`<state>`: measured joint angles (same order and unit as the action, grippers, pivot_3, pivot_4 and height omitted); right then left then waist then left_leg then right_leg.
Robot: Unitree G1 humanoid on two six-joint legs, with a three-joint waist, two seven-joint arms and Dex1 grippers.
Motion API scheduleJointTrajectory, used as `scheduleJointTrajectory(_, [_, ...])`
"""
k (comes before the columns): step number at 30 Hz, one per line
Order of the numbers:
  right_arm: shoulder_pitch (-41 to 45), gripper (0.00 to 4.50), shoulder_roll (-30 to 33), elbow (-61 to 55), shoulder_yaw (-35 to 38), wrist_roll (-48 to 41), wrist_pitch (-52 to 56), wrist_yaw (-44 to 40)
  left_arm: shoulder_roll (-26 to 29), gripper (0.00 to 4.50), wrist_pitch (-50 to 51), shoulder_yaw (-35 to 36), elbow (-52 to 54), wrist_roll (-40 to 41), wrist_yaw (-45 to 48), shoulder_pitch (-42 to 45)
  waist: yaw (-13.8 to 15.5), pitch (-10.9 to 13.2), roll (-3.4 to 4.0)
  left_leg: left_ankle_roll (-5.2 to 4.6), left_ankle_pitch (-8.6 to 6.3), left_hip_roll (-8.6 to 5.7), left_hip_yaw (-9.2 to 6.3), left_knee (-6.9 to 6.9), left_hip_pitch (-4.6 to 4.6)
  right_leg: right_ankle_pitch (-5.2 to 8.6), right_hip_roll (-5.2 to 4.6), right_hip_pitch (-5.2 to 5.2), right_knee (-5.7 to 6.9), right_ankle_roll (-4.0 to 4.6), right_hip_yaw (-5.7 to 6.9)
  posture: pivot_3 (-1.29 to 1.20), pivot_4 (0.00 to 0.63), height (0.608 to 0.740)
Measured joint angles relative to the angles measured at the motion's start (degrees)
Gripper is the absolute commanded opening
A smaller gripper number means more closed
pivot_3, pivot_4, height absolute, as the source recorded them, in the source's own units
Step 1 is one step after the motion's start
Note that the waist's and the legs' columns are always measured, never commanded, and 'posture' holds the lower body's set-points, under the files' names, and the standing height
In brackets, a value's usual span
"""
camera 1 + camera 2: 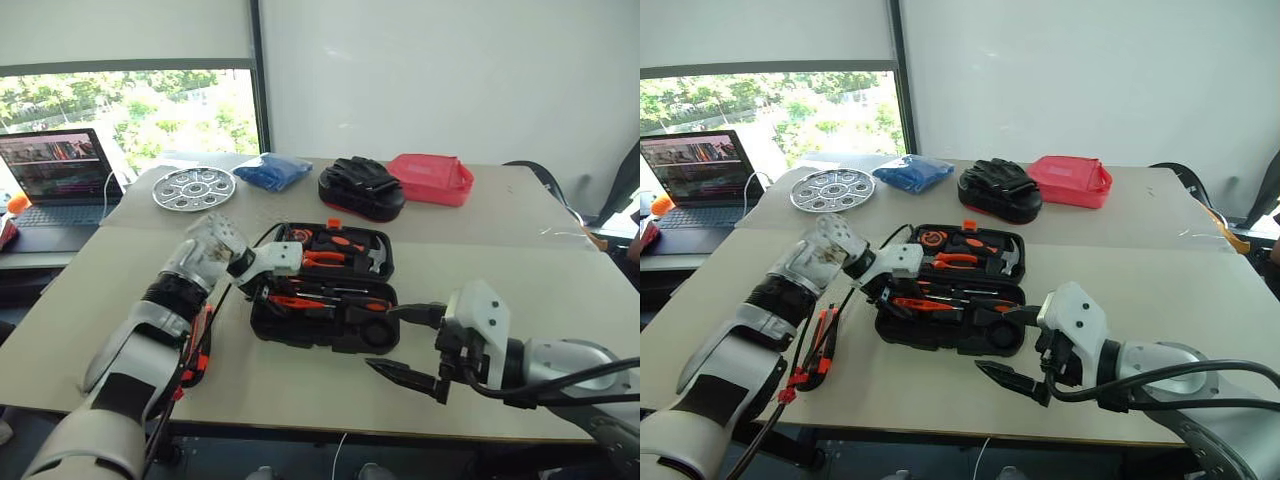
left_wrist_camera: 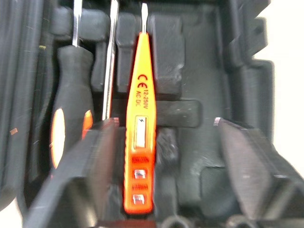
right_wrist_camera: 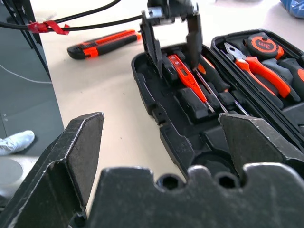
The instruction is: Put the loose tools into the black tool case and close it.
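My left gripper should close above the tester pen (image 2: 142, 95) and push the pen's wide end (image 2: 138, 164) down, because the pen sits shallow in its hollow in the tool case between my spread fingers.
The black tool case (image 1: 372, 335) lies open in the middle of the table. My left gripper (image 3: 173, 45) hangs over its left end, pointing down, jaws open. The slim orange tester pen (image 2: 138, 142) lies in its recess between the spread fingers (image 2: 97, 161), touching neither. Beside it a black-and-orange screwdriver (image 2: 66, 123) rests in the case. The orange-and-black utility knife (image 1: 820, 345) lies loose on the table left of the case. My right gripper (image 1: 410, 345) stands open at the case's front right corner, holding nothing.
Orange pliers (image 1: 322, 259) and a tape measure (image 3: 261, 43) sit in the case's far half. At the back stand a silver tray (image 1: 193, 188), a blue bag (image 1: 272, 172), a black bundle (image 1: 362, 188) and a red pouch (image 1: 430, 178). A laptop (image 1: 55, 175) is far left.
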<state>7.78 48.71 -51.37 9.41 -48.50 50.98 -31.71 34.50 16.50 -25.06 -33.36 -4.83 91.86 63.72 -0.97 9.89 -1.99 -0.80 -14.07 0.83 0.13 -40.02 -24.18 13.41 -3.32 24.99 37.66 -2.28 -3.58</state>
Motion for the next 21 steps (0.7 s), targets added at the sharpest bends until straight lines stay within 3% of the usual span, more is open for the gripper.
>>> scheduleJointTrajectory(1, [-0.13,4.5,-0.07,0.0,-0.04,0.01,0.0,0.09,1.56,4.17,1.17,-0.38,1.36,1.92,0.16,0.61,0.01,0.0,0.0,0.0,0.0,0.0,-0.02,0.0,0.0,0.0,0.0,0.0,0.01,0.0,0.0,0.0,0.15,0.74])
scheduleJointTrajectory(4, [-0.41,4.5,-0.23,0.02,-0.32,0.17,-0.07,0.23,4.44,3.15,2.18,-0.99,3.63,5.46,0.37,1.99,0.08,0.0,0.0,0.0,0.0,-0.01,-0.03,-0.01,0.02,0.0,-0.01,-0.02,0.0,0.0,0.0,0.0,0.15,0.74])
scheduleJointTrajectory(12, [-0.24,4.5,-0.38,0.31,-1.73,0.57,-0.44,0.2,1.18,0.06,-5.7,-0.99,-1.22,2.28,-2.93,0.46,0.22,0.0,0.0,0.0,0.0,-0.02,0.05,-0.04,0.01,0.0,-0.01,-0.04,-0.01,0.0,0.02,0.0,0.15,0.74])
scheduleJointTrajectory(21, [0.37,4.5,-0.38,0.74,-1.78,0.55,-0.46,0.18,-2.8,0.02,-8.54,-0.85,-4.24,0.06,-6.13,-0.71,0.21,0.0,0.0,0.0,0.0,-0.03,0.04,-0.03,0.01,0.0,-0.01,-0.04,-0.01,0.0,0.02,0.0,0.15,0.74])
